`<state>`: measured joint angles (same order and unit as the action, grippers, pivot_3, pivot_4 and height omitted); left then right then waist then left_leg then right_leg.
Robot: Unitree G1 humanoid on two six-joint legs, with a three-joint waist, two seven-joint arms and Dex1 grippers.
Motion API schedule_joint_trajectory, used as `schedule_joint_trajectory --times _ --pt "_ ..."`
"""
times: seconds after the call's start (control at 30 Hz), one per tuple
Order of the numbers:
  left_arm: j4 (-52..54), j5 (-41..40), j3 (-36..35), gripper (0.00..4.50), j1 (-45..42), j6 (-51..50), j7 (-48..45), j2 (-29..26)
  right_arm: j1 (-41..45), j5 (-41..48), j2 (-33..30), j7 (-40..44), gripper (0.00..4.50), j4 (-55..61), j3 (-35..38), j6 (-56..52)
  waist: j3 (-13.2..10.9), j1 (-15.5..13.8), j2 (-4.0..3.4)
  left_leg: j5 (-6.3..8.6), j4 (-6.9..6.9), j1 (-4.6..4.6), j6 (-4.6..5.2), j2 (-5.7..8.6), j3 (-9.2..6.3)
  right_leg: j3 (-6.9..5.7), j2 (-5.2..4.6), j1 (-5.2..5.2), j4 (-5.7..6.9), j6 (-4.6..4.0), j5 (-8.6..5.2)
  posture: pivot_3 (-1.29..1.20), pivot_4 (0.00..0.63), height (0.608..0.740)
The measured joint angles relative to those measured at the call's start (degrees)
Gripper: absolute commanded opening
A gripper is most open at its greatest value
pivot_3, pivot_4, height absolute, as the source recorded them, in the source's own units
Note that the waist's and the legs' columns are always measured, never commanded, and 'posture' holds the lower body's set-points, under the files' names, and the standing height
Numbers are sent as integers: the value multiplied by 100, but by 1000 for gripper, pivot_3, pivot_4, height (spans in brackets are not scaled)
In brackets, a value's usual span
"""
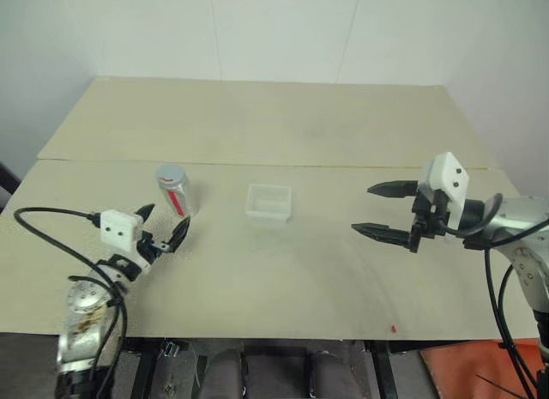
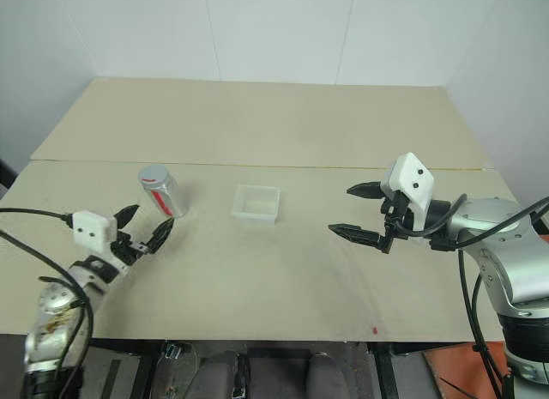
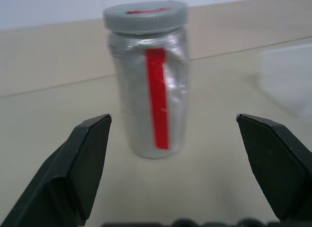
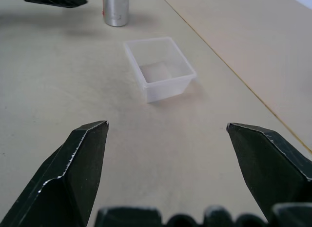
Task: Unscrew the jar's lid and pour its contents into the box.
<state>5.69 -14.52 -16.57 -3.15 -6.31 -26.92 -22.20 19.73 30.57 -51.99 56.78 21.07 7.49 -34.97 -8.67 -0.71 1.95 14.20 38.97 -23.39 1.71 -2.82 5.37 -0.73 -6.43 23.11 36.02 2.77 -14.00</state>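
I should keep moving my left gripper forward until its open fingers reach around the jar's body [image 1: 180,198], then close them, as the jar's lid [image 1: 170,173] is clear above those fingers.
The jar [image 1: 176,191] stands upright on the table's left side, silvery with a red stripe [image 3: 158,97], and its grey lid [image 3: 145,16] is screwed on. Just in front of it, my left gripper [image 1: 163,226] is open, its fingers level and a short way from the jar, nothing between them. The box [image 1: 268,202], a translucent white tray, sits mid-table to the jar's right and looks empty [image 4: 160,67]. My right gripper [image 1: 386,211] hovers open above the table right of the box, pointing toward it. The contents cannot be made out inside the jar.
The pale table [image 1: 283,279] has a seam [image 1: 343,166] running across behind the jar and box. A tiny red speck [image 1: 394,329] lies near the front edge on the right. White walls stand behind the table.
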Motion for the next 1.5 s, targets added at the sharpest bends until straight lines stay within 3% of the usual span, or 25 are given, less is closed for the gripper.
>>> schedule_joint_trajectory --times 0.2,0.53,1.47,1.5 --pt "-503 520 281 4453 -334 507 511 245 -3 2 -30 1 4500 123 5 0 0 1 1 0 -1 -4 0 0 0 -1 0 3 -4 0 0 0 150 740" --pt "-1179 722 356 4453 -741 730 1056 421 -41 6 -99 1 4500 263 45 0 0 3 1 0 0 -3 0 0 -2 -2 -1 2 -2 1 1 0 150 740" --pt "-1929 788 626 4453 -1527 848 1506 800 -123 128 -99 -14 4500 480 137 -3 1 4 2 0 0 -3 0 1 -4 -4 0 1 -2 3 2 0 150 740" --pt "-1929 786 626 4048 -1530 816 1522 800 -122 130 -99 -13 4500 480 137 -3 1 3 2 0 0 -3 0 1 -5 -5 0 1 -2 3 2 0 150 740"
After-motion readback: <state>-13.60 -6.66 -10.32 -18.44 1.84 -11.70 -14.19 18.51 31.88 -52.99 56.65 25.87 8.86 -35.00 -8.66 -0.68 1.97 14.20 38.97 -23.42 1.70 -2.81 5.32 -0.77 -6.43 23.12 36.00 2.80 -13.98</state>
